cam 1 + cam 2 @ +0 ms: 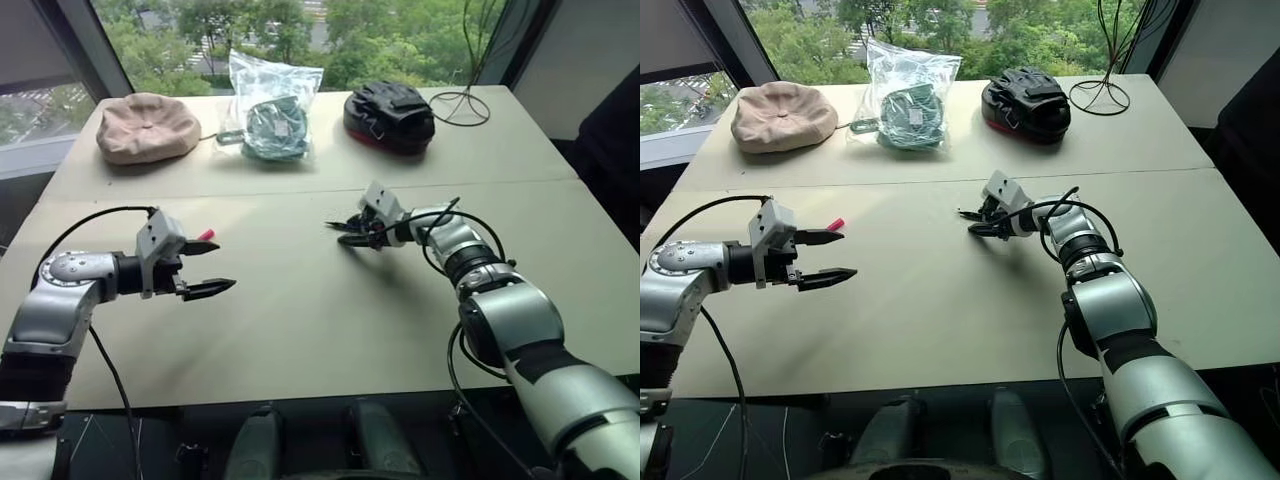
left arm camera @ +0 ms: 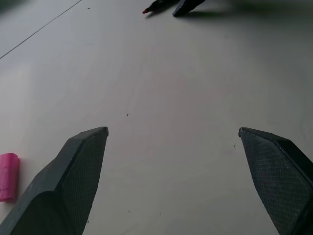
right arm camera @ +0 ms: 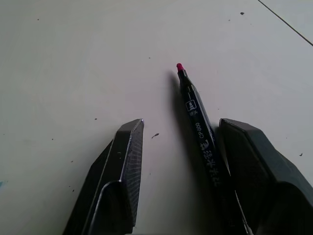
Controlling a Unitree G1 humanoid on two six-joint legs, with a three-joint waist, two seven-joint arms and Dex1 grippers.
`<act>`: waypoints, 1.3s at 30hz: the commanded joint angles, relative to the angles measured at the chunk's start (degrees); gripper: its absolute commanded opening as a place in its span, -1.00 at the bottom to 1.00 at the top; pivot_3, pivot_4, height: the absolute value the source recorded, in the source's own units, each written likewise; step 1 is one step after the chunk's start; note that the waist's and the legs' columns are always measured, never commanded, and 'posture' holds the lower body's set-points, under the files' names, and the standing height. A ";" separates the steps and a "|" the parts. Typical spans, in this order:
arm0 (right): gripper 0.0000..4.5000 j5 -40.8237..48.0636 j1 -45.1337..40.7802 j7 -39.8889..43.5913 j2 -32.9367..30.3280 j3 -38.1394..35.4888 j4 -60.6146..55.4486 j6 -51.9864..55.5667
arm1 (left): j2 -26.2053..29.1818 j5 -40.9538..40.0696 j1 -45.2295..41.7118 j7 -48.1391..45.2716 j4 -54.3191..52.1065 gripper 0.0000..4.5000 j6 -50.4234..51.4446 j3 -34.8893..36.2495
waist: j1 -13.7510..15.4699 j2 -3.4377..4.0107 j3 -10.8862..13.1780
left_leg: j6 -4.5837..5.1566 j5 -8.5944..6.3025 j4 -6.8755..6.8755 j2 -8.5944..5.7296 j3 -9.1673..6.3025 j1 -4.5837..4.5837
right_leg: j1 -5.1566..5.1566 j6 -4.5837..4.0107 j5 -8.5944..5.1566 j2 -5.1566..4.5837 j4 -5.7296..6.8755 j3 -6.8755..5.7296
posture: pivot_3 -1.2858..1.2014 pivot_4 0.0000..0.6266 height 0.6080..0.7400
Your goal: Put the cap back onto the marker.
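Note:
The pink cap (image 1: pixel 207 235) is outside one finger of my left gripper, so I should move that gripper back over until both fingers are around the cap before closing.
The marker (image 3: pixel 199 131) is a thin dark stick with a small pink-red tip, lying flat on the beige table (image 1: pixel 300 310). My right gripper (image 3: pixel 181 125) is low over it with both fingers astride it. One finger (image 3: pixel 254 166) lies along the marker's barrel, and the other finger (image 3: pixel 120 171) stands a gap away, so the jaws are not clamped. The cap (image 1: pixel 205 235), a tiny bright pink cylinder, rests on the table just beyond my left gripper (image 1: pixel 222 266). That gripper hovers wide open and empty, with the cap (image 2: pixel 8 176) outside one finger.
Along the far side of the table lie a beige hat (image 1: pixel 147 127), a clear plastic bag (image 1: pixel 272 105) with teal contents, a black glove-like item (image 1: pixel 390 115) and a wire loop (image 1: pixel 460 105). A seam (image 1: pixel 520 183) crosses the table.

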 commanded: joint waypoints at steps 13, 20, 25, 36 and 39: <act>-0.98 1.04 -3.45 6.78 -2.40 -2.86 -5.05 -2.38 | 1.34 2.79 -3.62 4.39 8.74 1.00 -6.87 4.05 | 0.08 0.02 0.01 | -0.01 0.01 0.01 -0.07 -0.04 -0.03 | 0.00 0.00 0.00 -0.06 -0.01 -0.06 | 0.03 -0.52 1.00; -0.98 8.48 4.35 21.90 -5.20 -1.01 -36.62 13.14 | 1.78 8.05 -12.73 7.95 28.95 1.00 -18.20 4.90 | 0.10 -0.01 -0.01 | -0.01 0.01 -0.03 -0.02 -0.09 -0.07 | -0.12 0.02 0.01 -0.02 0.02 -0.12 | 0.03 -0.52 1.00; -0.98 12.36 14.04 22.83 -8.37 0.91 -58.85 28.67 | -0.22 11.24 -19.44 7.12 42.66 1.00 -24.17 2.66 | 1.04 -0.01 -0.05 | -0.01 0.00 -0.03 -0.08 -0.19 -0.19 | -0.13 0.03 0.01 -0.09 0.00 -0.28 | 0.03 -0.52 1.00; -0.98 13.50 19.66 16.46 -10.12 2.35 -66.08 32.48 | -7.91 17.31 -29.88 7.59 60.61 1.00 -31.17 -1.27 | 1.69 -0.03 -0.06 | -0.01 0.00 0.35 -0.18 -0.13 -0.17 | 0.01 0.04 0.01 -0.02 0.08 -0.30 | 0.03 -0.52 1.00; -0.98 13.73 20.55 14.95 -10.31 2.40 -66.71 32.19 | -9.33 18.76 -30.75 8.21 62.77 1.00 -32.65 -1.74 | 1.54 -0.03 -0.05 | -0.01 0.00 0.35 -0.17 -0.13 -0.19 | -0.01 0.05 0.01 -0.01 0.08 -0.29 | 0.03 -0.52 1.00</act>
